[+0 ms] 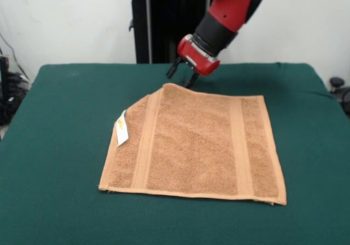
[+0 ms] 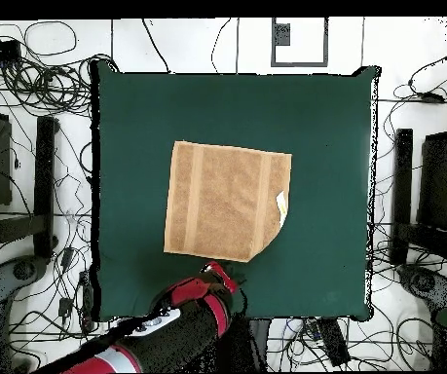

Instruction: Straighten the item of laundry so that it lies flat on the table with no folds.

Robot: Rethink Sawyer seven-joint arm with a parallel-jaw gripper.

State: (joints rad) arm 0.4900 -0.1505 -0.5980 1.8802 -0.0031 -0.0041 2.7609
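Note:
My gripper will pull the towel's raised corner (image 1: 169,86), and the whole towel will turn and drag along with it, because the towel's near edge (image 1: 191,194) lies loose and free on the green cloth.
The light orange-tan towel (image 1: 199,144) lies spread on the dark green table (image 1: 60,119), near its middle. Its far-left corner in the front view is turned under, which leaves a slanted edge there, and the white tag (image 1: 121,129) shows beside that edge. The other three corners lie flat. My gripper (image 1: 183,75) hangs just behind the towel's far edge, close to the slanted corner, with its two dark fingers apart and holding nothing. In the overhead view the towel (image 2: 225,200) has its cut corner at the lower right, and the gripper (image 2: 229,271) is just below it.
The black pedestal (image 1: 164,26) stands behind the table's far edge. Cables (image 2: 42,58) and dark stands (image 2: 44,175) lie on the floor around the table. Wide bare green cloth surrounds the towel on all sides.

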